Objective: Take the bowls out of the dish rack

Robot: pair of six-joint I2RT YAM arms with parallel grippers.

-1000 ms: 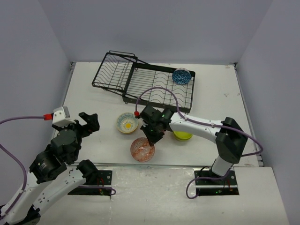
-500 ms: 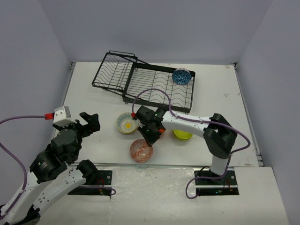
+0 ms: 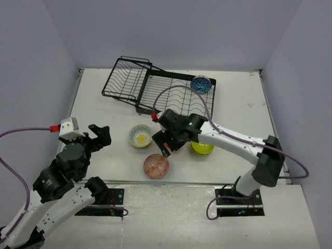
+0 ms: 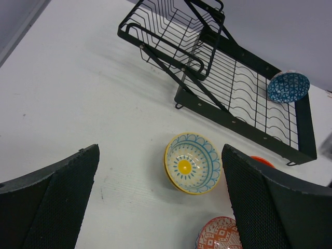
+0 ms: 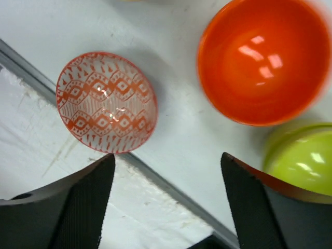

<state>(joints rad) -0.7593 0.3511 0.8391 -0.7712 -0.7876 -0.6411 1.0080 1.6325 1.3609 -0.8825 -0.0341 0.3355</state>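
Observation:
My right gripper should keep moving to the blue patterned bowl [image 3: 201,84], since it stands alone in the dish rack, until its fingers straddle that bowl's exposed rim [image 3: 208,80].
The black wire dish rack [image 3: 124,80] stands at the back of the table, with a blue patterned bowl [image 3: 201,84] in its far right corner. Out on the table lie a cream bowl with a yellow centre [image 3: 140,136], a pinkish patterned bowl [image 3: 156,166], a lime green bowl [image 3: 203,148] and an orange-red bowl [image 5: 264,59]. My right gripper [image 3: 167,146] hovers open above the pinkish bowl [image 5: 106,101] and the orange-red one, holding nothing. My left gripper [image 3: 98,136] is open at the near left, facing the cream bowl [image 4: 193,162].
The pinkish bowl sits right by the table's near edge strip [image 5: 171,181]. Black mounting plates [image 3: 207,207] lie beyond that edge. A purple cable [image 3: 181,93] arcs over the rack's front. Grey walls close in the table on three sides.
My right gripper has opened and let go of the pinkish bowl, which stays by the near edge. The gripper rose a little and its arm swung out to the right. The left arm is still.

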